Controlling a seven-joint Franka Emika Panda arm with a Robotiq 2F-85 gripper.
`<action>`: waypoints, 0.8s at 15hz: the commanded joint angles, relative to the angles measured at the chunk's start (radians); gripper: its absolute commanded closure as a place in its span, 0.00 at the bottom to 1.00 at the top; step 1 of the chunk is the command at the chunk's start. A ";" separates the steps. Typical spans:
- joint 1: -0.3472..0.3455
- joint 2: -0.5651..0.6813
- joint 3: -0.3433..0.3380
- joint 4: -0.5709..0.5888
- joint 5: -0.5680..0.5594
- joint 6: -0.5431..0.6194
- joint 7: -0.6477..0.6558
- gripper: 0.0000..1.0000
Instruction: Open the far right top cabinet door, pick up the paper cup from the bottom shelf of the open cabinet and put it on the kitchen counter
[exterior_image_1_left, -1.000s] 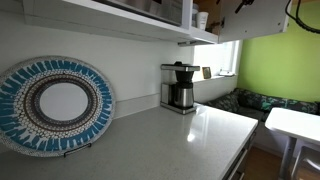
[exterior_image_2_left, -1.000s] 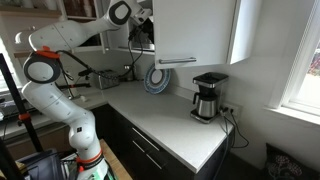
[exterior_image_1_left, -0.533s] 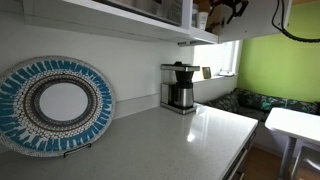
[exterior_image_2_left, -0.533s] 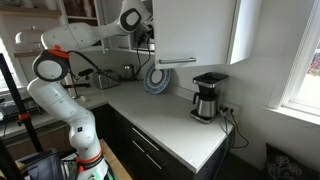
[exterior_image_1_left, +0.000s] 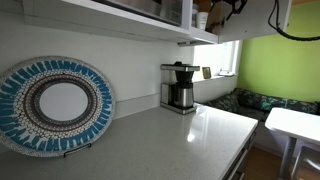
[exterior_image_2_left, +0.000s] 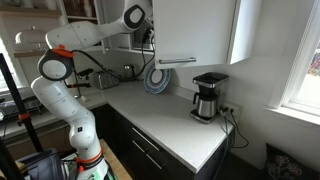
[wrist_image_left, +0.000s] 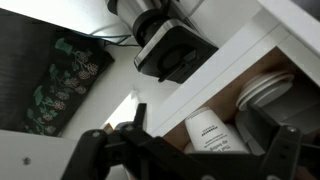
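Observation:
The paper cup is in line with the gap between the robot's open fingers, so the gripper should keep moving in until the fingers are on either side of the cup's sides, and then close.
The paper cup, white with small print, stands in the open cabinet on its brown wood. It also shows in an exterior view. My gripper is open, with its dark fingers either side of the cup and not closed on it. In both exterior views it reaches into the cabinet behind the swung-out far right top cabinet door. The kitchen counter lies below.
A coffee maker stands on the counter under the cabinet and shows in the wrist view. A blue patterned plate leans on the wall. White dishes sit beside the cup. A small white table stands past the counter's end.
The arm has reached further toward the cabinet and the gripper has come closer to the cup. The cup has not moved.

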 joint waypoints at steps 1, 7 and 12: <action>0.008 0.089 -0.033 0.117 -0.047 0.029 0.038 0.00; 0.025 0.218 -0.061 0.285 -0.115 0.038 0.048 0.00; 0.002 0.298 -0.034 0.368 -0.133 0.075 0.058 0.00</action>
